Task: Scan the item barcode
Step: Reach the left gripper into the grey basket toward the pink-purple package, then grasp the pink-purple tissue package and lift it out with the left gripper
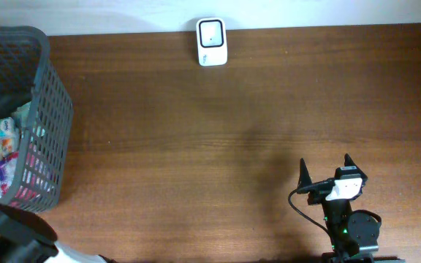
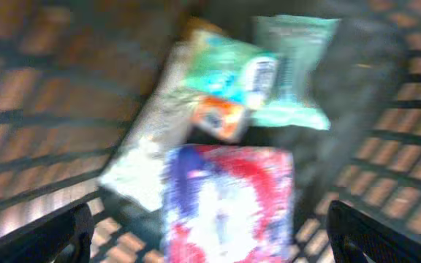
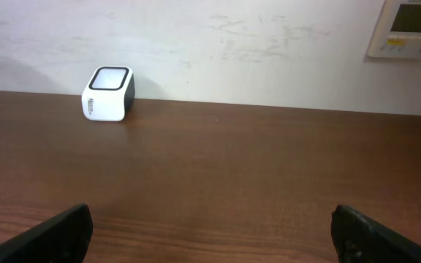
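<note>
The red, white and purple packet [image 1: 5,172] is centred under my left gripper's open fingers. I should keep going down until the fingers straddle its sides [image 2: 289,201], then close them.
The white barcode scanner [image 1: 211,42] with a dark window stands at the table's far edge, and the right wrist view shows the scanner [image 3: 108,93] against the wall. Several item packets lie in the grey mesh basket [image 1: 48,95] at the left. The blurred left wrist view looks down on them: a red, white and purple packet [image 2: 229,197] nearest, a teal packet [image 2: 294,66] behind it. My left gripper [image 2: 210,219] hangs open above the red, white and purple packet, holding nothing. Over bare table at the front right, my right gripper [image 1: 326,169] is open and empty.
The basket's walls rise round the packets on all sides. A pale packet [image 2: 145,157] and one with an orange patch [image 2: 218,118] lie among the others. A wall control panel [image 3: 411,25] shows behind the table. Brown wooden tabletop [image 1: 218,139] stretches between basket and right arm.
</note>
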Robot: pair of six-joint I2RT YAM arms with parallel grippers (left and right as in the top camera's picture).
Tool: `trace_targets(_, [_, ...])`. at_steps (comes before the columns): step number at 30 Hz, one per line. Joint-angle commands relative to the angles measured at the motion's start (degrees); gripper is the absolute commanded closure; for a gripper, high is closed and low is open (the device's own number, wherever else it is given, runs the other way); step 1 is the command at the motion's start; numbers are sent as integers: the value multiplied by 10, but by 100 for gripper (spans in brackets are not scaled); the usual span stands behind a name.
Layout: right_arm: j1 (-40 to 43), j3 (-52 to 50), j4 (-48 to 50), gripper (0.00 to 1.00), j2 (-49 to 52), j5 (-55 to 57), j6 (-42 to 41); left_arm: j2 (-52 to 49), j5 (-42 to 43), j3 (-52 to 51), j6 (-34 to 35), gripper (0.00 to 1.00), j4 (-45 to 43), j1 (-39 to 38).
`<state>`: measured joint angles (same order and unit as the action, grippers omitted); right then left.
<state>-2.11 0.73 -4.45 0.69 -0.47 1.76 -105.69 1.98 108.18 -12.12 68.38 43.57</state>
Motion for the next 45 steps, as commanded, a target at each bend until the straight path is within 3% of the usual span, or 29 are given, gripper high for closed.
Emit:
trace_targets(1, [3,-4,-2,1,-4,5,2,-3,94,5,9,1,-6,-1])
trace_targets(6, [3,-4,-2,1,-4,5,2,-9,-4,5,10,1,11,0])
trace_targets(17, [3,-4,-2,2,-4,5,2,-78,24,4,18,1,37,-67])
trace_targets(21, [3,-4,-2,1,-4,5,2,-107,-80,-1,64,1,66,-68])
trace_targets(30, [3,-4,-2,1,-4,5,2,-154,-78,-63,91,1,74,-71])
trace_targets(36, [3,-4,-2,1,-4,5,2,-164,-93,-87,92,16,71,-72])
trace_targets(41, [3,-4,-2,1,-4,5,2,-165,-145,-109,118,16,62,-72])
trace_targets(44, [3,-4,-2,1,-4,5,2,-165,-144,-140,118,25,36,-72])
trace_targets(45, [3,-4,-2,1,-4,5,2,-165,-143,-150,117,37,27,-72])
